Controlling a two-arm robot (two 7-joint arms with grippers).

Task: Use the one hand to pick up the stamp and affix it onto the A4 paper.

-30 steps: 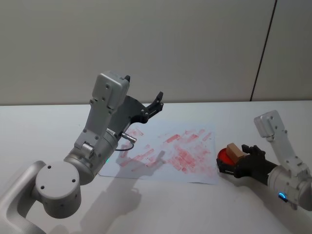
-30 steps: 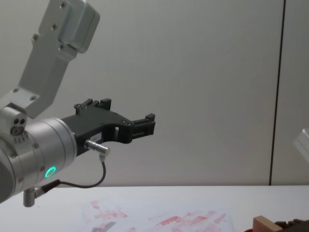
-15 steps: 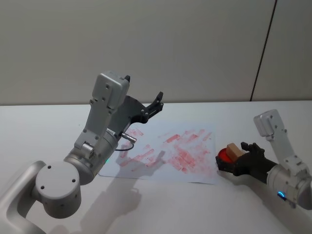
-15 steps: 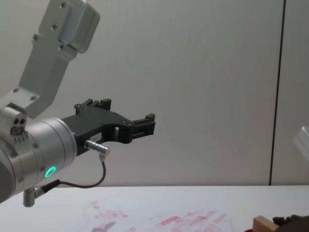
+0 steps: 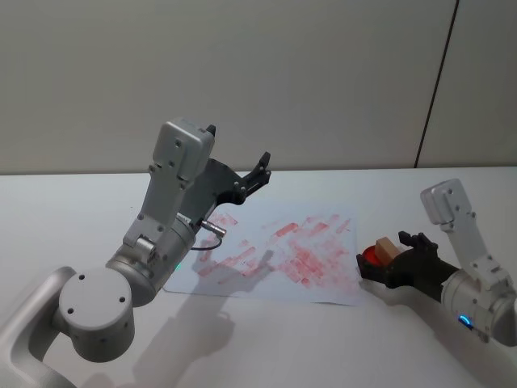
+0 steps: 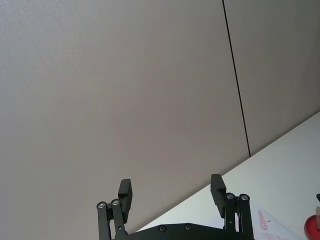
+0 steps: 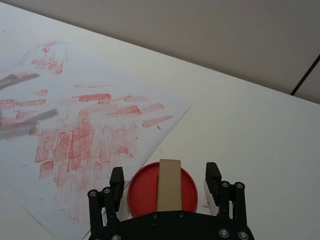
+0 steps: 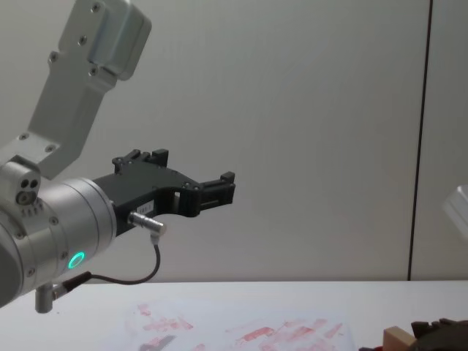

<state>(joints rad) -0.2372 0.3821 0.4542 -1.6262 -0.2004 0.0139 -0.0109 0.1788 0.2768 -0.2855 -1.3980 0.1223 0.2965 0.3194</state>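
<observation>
The stamp (image 7: 170, 185) is lying loosely across the open red ink pad (image 7: 144, 192). So the stamp will come away and leave the ink pad behind when I lift.
The stamp (image 7: 170, 183), a light tan wooden block, lies on a round red ink pad (image 7: 142, 191). My right gripper (image 7: 165, 178) is open, with one finger on each side of the pad and clear of the block. In the head view the stamp (image 5: 385, 247) and right gripper (image 5: 380, 263) sit just off the right edge of the A4 paper (image 5: 283, 250), a white sheet covered in red prints. The chest view catches the stamp (image 8: 397, 339) at its lower right. My left gripper (image 5: 262, 166) is held high above the paper, open and with nothing in it (image 6: 171, 187).
The white table (image 5: 73, 218) runs back to a grey wall. My left arm's big elbow and forearm (image 5: 161, 234) stand over the paper's left side and cast a shadow on it.
My right gripper has shifted slightly forward and left around the stamp on the pad. The left arm has not moved.
</observation>
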